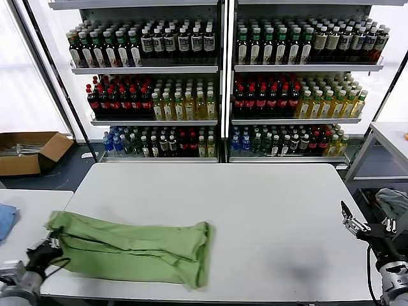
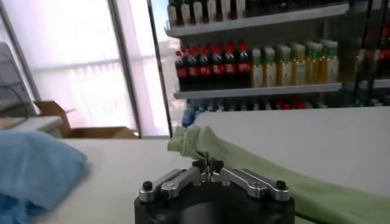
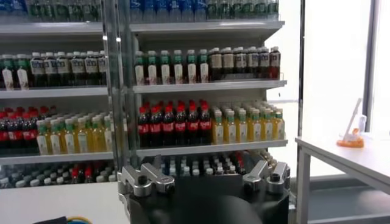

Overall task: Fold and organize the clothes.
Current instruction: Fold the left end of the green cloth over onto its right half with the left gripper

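The robot's left gripper should fold the green shirt's held end (image 1: 58, 224) back over the shirt's strip (image 1: 135, 247), since that end is at the table's side edge and the strip lies long.
The clothes are one light green shirt (image 1: 134, 252), lying as a long folded strip across the front left of the white table (image 1: 268, 210). My left gripper (image 1: 51, 245) is at the strip's left end, shut on a pinch of the green fabric. The left wrist view shows the fingertips of this gripper (image 2: 208, 167) closed on the shirt (image 2: 201, 139), which trails away over the tabletop. My right gripper (image 1: 368, 223) hangs off the table's right edge, open and holding nothing. In the right wrist view this gripper (image 3: 206, 170) faces the shelves with its fingers spread wide.
A blue cloth (image 1: 5, 220) (image 2: 30, 170) lies on a side surface to the left. A grey-white cloth (image 1: 392, 201) sits in a bin at the right. Bottle shelves (image 1: 223, 70) stand behind the table. A cardboard box (image 1: 29, 150) rests on the floor at the back left.
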Robot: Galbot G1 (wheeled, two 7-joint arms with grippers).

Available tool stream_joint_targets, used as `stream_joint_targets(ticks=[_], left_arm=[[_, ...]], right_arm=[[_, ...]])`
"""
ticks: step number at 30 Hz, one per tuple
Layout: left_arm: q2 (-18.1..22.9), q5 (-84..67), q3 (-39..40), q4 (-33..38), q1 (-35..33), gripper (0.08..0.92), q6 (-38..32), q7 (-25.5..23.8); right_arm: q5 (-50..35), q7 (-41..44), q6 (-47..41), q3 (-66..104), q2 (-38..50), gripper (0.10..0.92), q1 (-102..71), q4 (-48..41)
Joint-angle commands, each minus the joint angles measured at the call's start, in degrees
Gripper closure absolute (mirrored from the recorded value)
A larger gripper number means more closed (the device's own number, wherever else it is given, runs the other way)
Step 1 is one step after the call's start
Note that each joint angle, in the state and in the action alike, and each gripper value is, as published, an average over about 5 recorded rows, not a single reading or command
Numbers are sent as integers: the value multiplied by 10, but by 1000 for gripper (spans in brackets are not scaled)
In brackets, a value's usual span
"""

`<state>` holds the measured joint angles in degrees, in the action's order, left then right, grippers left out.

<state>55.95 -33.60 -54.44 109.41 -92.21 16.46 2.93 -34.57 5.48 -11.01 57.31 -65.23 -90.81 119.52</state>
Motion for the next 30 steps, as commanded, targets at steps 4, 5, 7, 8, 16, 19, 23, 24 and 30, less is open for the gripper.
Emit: stream_joint_targets(ticks=[4,5,7,8,16,19,23,24,30], left_arm=[[-171,-84,-138,-80,14,901,14,-78],[-173,-92,-137,-69,15,901,19,-77],[-169,-103,-131,-44,19,901,30,-76],[-164,-106,-125,-30,20,901,35,-75],[-83,-88,-43,75,21,901,58,-62],[-56,-63,-10,99,16,901,58,-62],[-31,-40,40,118,15,901,57,-56],[-27,-36,50,122,16,901,57,-53],[-7,-6,104,141,18,901,58,-47]], right_arm=[[-3,4,2,3,1,203,-10,12],[-3,4,2,3,0,203,-13,13],[-3,4,3,3,-3,203,-16,15],[-3,4,3,3,-4,203,-17,15],[0,4,3,0,-9,203,-19,20],[2,6,3,-3,-11,203,-18,22],[4,7,3,-6,-14,203,-20,23],[5,7,3,-6,-14,203,-20,23],[7,7,3,-8,-17,203,-19,26]])
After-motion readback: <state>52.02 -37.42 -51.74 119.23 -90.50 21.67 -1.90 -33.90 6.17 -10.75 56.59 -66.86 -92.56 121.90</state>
